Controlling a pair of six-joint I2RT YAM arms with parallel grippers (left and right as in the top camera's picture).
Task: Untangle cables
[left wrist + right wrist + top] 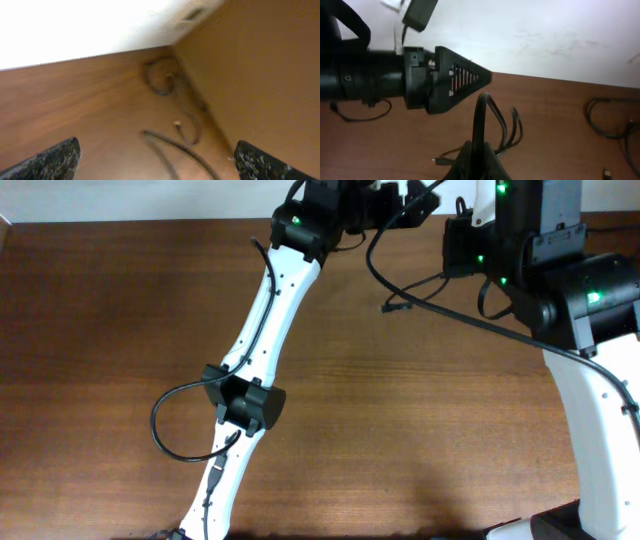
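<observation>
The cable (pixel 478 120) loop (pixel 484 98) above the robot's right gripper is outside the left gripper's open fingers, so the left gripper should swing in, grab the cable and pull it to the side.
My right gripper (pixel 477 155) is shut on a black cable (pixel 481 115) that rises from the jaws and drops in thin loops (pixel 512 127) to the table, with a small plug (pixel 437 161) beside it. In the overhead view this gripper (pixel 452 228) is at the table's far edge and a cable end with a plug (pixel 385 308) hangs below it. My left gripper (pixel 465 77) is close by on the left, also seen overhead (pixel 405 208). Its fingers (pixel 157 160) are wide open and empty above more cable (pixel 161 75) lying coiled on the wood.
Another cable loop (pixel 602 120) lies on the table at the right of the right wrist view. A thick black wire (pixel 170 430) loops off the left arm's elbow. The right arm's body (pixel 590 300) fills the right side. A white wall (pixel 545 35) borders the far table edge.
</observation>
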